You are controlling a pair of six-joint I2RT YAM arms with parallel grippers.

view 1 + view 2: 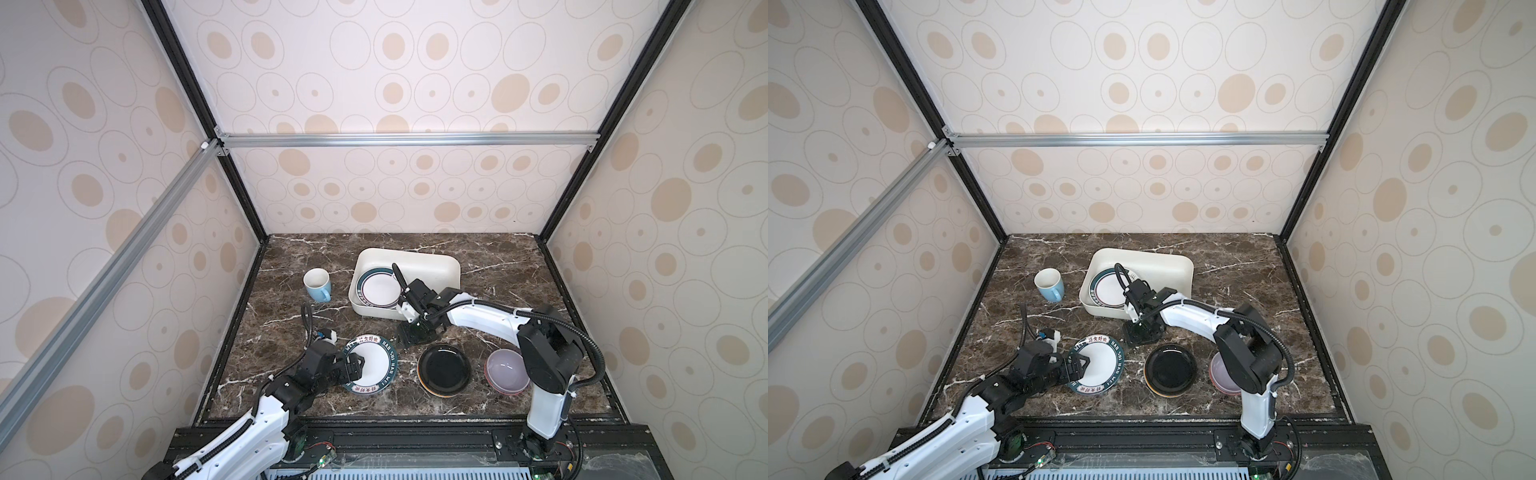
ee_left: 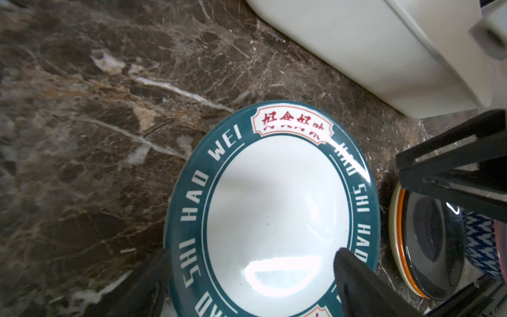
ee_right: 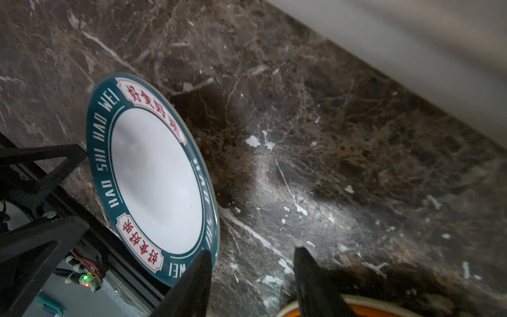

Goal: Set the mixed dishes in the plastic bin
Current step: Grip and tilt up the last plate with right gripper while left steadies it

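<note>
The teal plate's rim (image 1: pixel 393 360) opposite my left gripper lies free. I should keep moving my right gripper there until its open fingers are on both sides of that rim (image 1: pixel 391 348) and close.
A white plate with a teal lettered rim (image 1: pixel 374 370) (image 1: pixel 1100 365) (image 2: pixel 274 205) (image 3: pixel 156 178) lies front left on the marble. My left gripper (image 1: pixel 355 368) (image 2: pixel 252 252) is open and astride its near rim, one finger over the white centre and one outside the rim. The off-white plastic bin (image 1: pixel 415 254) (image 1: pixel 1142 253) sits at the back and holds a similar plate (image 1: pixel 378 289). My right gripper (image 1: pixel 415 332) (image 3: pixel 252 252) hangs open and empty over bare marble, just in front of the bin. A light-blue mug (image 1: pixel 318 284) stands left of the bin.
A glossy black plate (image 1: pixel 444 370) (image 2: pixel 430 247) tops a short stack with orange and cream rims, right of the teal plate. A lilac bowl (image 1: pixel 505 368) nests in a blue-and-white patterned one beside the right arm, which partly hides it. Enclosure walls border the marble on three sides.
</note>
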